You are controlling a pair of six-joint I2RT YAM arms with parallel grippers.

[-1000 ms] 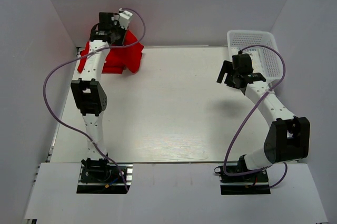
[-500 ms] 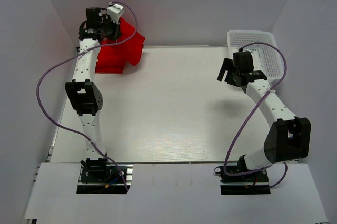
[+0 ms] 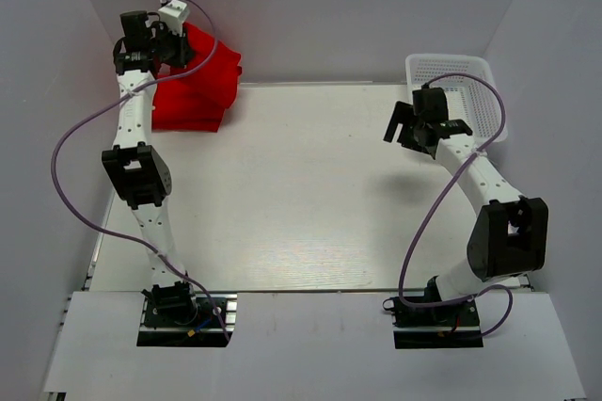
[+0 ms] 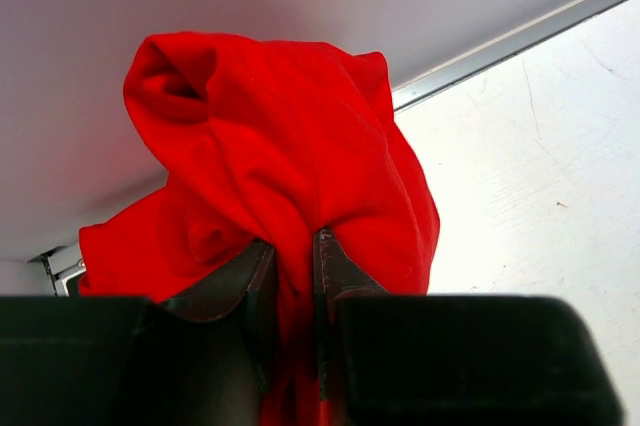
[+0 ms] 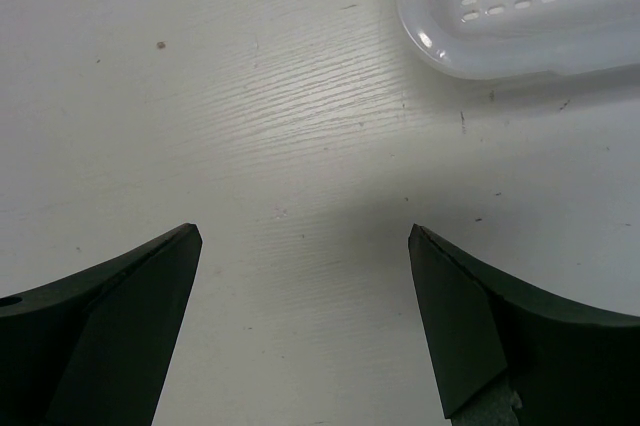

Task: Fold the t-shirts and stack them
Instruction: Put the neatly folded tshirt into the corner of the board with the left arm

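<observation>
My left gripper should keep going toward the side (image 3: 91, 90) and let go there, as the red t-shirt is hanging over the red cloth in the far corner (image 3: 191, 119).
A bright red t-shirt (image 3: 205, 76) hangs bunched from my left gripper (image 3: 179, 43), which is shut on a fold of it and holds it raised at the table's far left corner. More red cloth (image 3: 186, 111) lies on the table below it. In the left wrist view the red t-shirt (image 4: 290, 156) is pinched between the dark fingers (image 4: 335, 266). My right gripper (image 3: 403, 130) is open and empty above the table, just left of the white mesh basket (image 3: 470, 90). The right wrist view shows the wide-open fingers (image 5: 130, 296) over bare table.
The white mesh basket's corner (image 5: 520, 16) shows at the top right of the right wrist view. Grey walls (image 3: 310, 6) close the back and sides. Purple cables (image 3: 75, 137) loop beside both arms.
My left gripper has moved up and to the far left with the red t-shirt, bringing it over the red cloth on the table. My right gripper has shifted slightly left.
</observation>
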